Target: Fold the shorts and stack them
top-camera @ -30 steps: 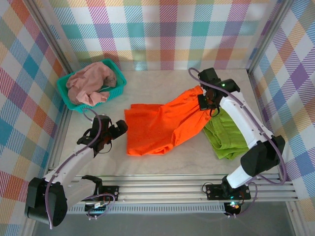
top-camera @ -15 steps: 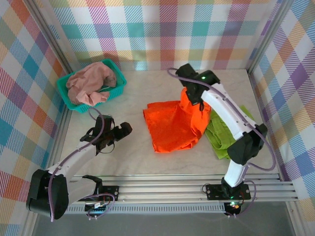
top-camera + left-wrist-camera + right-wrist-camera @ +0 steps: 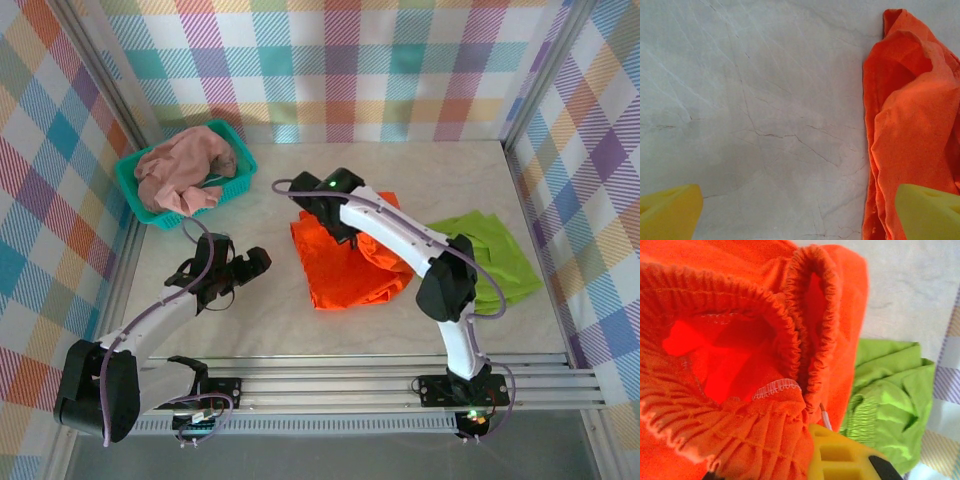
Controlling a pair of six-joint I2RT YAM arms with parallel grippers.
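Next, I move my right gripper back and take the waistband [image 3: 771, 426] with my left gripper, because my right arm is reaching across the orange shorts [image 3: 338, 281] to their gathered waistband.
The orange shorts [image 3: 350, 268] lie folded over themselves at the table's middle. My right gripper [image 3: 338, 222] is shut on their gathered waistband [image 3: 790, 340] at the fold's far left part; the right wrist view has one yellow finger [image 3: 847, 455] pressed into the bunched orange cloth. The lime green shorts [image 3: 495, 255] lie folded to the right, also seen as the green shorts [image 3: 890, 400] beyond the orange cloth. My left gripper [image 3: 252, 264] hangs open just left of the orange shorts [image 3: 912, 125], with bare table between its yellow fingertips [image 3: 670, 212]. The pink shorts [image 3: 180, 165] sit crumpled in the basket.
The teal mesh basket [image 3: 128, 192] stands at the back left corner. Plaid walls close in the table on three sides. Bare marbled tabletop [image 3: 280, 320] stretches in front of the orange shorts, and a metal rail [image 3: 350, 375] runs along the near edge.
My right arm swung left with the orange waistband, folding the shorts over themselves and uncovering the green shorts. The left gripper stayed open and edged slightly right.
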